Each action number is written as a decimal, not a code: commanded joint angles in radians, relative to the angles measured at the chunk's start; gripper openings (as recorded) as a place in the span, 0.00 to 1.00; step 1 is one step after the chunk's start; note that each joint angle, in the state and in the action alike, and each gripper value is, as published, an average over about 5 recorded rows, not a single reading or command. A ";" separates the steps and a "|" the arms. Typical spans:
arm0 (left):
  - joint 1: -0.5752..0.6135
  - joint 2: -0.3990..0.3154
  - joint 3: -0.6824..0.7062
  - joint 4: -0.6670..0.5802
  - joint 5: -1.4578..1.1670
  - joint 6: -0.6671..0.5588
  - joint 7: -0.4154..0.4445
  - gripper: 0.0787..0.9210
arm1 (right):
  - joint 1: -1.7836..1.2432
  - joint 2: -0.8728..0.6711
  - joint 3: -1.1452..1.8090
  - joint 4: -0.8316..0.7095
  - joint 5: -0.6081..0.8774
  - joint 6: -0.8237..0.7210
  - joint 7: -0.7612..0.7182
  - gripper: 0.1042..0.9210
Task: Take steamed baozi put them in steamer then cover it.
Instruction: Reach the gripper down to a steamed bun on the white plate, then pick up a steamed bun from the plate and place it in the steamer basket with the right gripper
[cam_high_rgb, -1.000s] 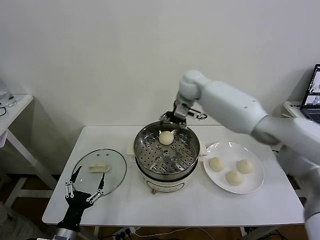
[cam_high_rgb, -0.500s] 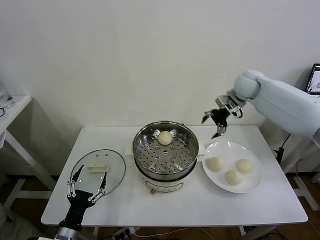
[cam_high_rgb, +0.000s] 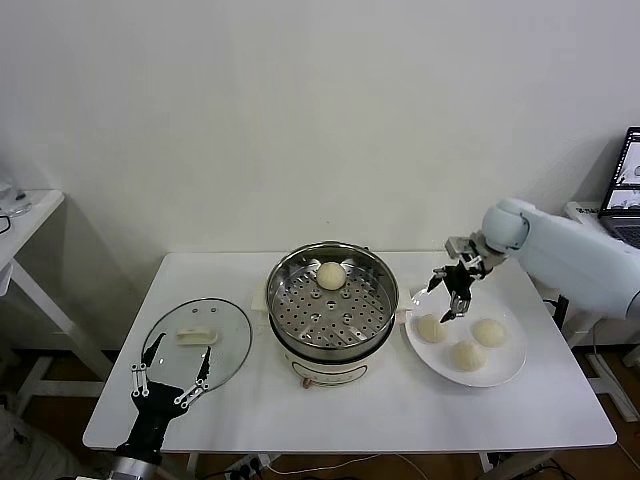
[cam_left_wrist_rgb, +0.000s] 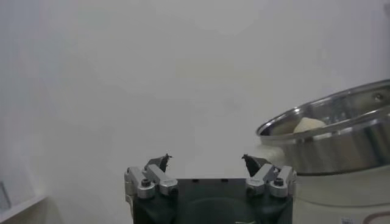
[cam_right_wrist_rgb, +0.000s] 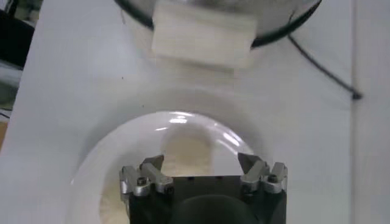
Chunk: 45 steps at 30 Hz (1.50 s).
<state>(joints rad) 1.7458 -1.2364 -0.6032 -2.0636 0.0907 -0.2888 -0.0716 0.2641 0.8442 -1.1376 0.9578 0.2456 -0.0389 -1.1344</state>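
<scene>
A gap can be seen next to the baozi under my right gripper, so I expect that baozi to come off the white plate alone when I lift it.
One baozi lies on the perforated tray at the back of the steel steamer, mid-table. Three baozi lie on the white plate to its right. My right gripper is open and empty, just above the leftmost plate baozi; in the right wrist view that baozi sits between the open jaws of the gripper. My left gripper is open and empty, parked well above the table's front left. The left wrist view shows its open jaws and the steamer with a baozi.
The glass lid with a white handle lies flat on the table left of the steamer. A small white side table stands at far left. A laptop is at far right. The steamer's white handle shows in the right wrist view.
My right gripper left the baozi in the steamer, swung right and came down over the plate, now above the leftmost baozi. The left arm stayed put.
</scene>
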 joint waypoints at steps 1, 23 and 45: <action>0.001 -0.001 -0.002 0.004 0.003 0.001 -0.001 0.88 | -0.091 0.028 0.029 -0.072 -0.024 -0.029 0.026 0.88; -0.003 0.001 -0.007 0.008 0.004 0.003 -0.007 0.88 | -0.113 0.069 0.078 -0.121 -0.079 -0.001 0.029 0.63; -0.010 0.012 0.012 -0.002 0.007 -0.004 -0.007 0.88 | 0.526 0.147 -0.177 0.161 0.126 0.004 -0.247 0.65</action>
<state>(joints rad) 1.7383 -1.2263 -0.5938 -2.0719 0.0949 -0.2893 -0.0791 0.5255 0.9214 -1.1848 1.0018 0.2345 -0.0147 -1.3033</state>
